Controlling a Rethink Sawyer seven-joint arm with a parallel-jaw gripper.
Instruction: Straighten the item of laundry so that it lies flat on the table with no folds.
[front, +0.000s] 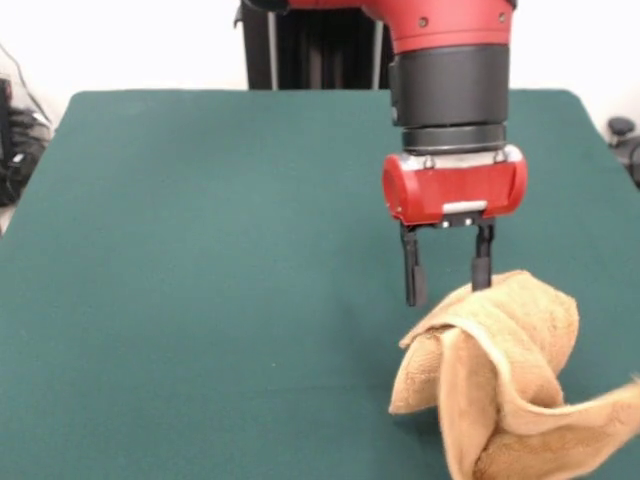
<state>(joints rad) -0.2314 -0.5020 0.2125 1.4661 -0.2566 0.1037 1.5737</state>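
My gripper will bring the tan-orange towel (535, 345) along whole and still bunched when I carry it, because the towel's raised fold (474, 327) stands in the middle of the heap with loose cloth around it.
The tan-orange towel (505, 380) lies crumpled in a bunched heap on the dark green table (200, 280), at the lower right of the front view. Folds stand up in it, and one corner runs off the right edge of the picture. My gripper (447, 280) hangs straight down from the red and black arm, just above the heap's upper left edge. It is open, with a clear gap between the two black fingers. My right finger's tip touches or nearly touches the top of the towel. My left finger (413, 272) hangs free beside the towel. Nothing is held.
The robot's black pedestal (310, 45) stands at the table's far edge. Dark cables and equipment (15, 140) lie off the table at the left, and a dark object (625, 140) sits off the right edge.
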